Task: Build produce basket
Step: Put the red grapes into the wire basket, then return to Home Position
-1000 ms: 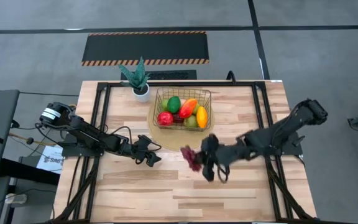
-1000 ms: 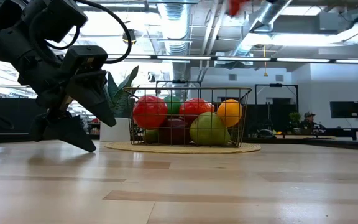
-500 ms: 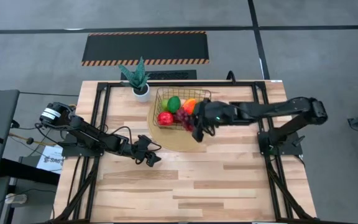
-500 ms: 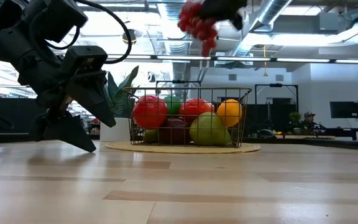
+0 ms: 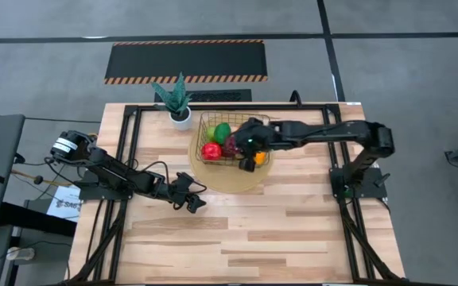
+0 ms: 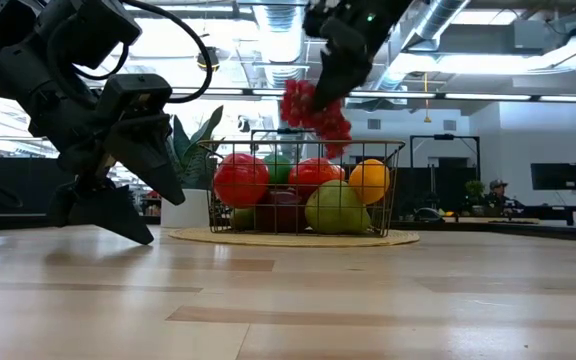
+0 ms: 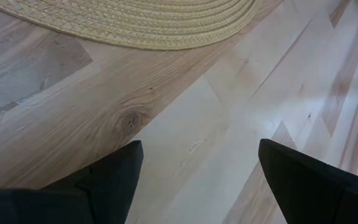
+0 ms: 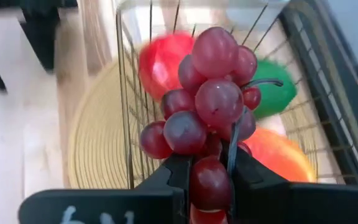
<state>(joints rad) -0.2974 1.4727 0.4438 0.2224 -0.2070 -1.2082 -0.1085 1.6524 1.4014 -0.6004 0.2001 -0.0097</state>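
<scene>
The purple grapes (image 6: pixel 316 112) hang above the basket's open top, within its rim, so the robot's right gripper should now move them down until they touch the fruits (image 6: pixel 315 174) and then let go.
The gold wire basket (image 5: pixel 213 121) stands on a round woven mat at the table's far middle. It holds a red apple (image 5: pixel 211 150), a green lime (image 5: pixel 223 133) and other toy fruits. My right gripper (image 8: pixel 210 177) is over the basket, shut on the purple grapes (image 8: pixel 209 99). In the low view the grapes (image 6: pixel 314 110) hang just above the basket's rim (image 6: pixel 308 147). My left gripper (image 7: pixel 197 180) is open and low over bare wood at the table's left middle (image 5: pixel 194 201), near the mat's edge. My right gripper pinches the grape bunch between its two fingers (image 8: pixel 178 169) at the end of the bunch nearest the wrist (image 8: pixel 209 180). The fingers slant down from the table's right. The bunch is lifted clear and hangs below the fingertips, above the fruits in the basket.
A spiky green plant in a small white pot (image 5: pixel 176 102) stands left of the basket at the far edge. The woven mat (image 5: pixel 223 181) spreads past the basket toward the near side. Black frame rails (image 5: pixel 126 143) run along both table sides. Bare wood fills the near half.
My right gripper has carried the grapes from the table's middle toward the far edge and over the basket. In the low view the bunch has come down from the top of the picture to just above the basket's rim. The gripper has stayed shut on it.
</scene>
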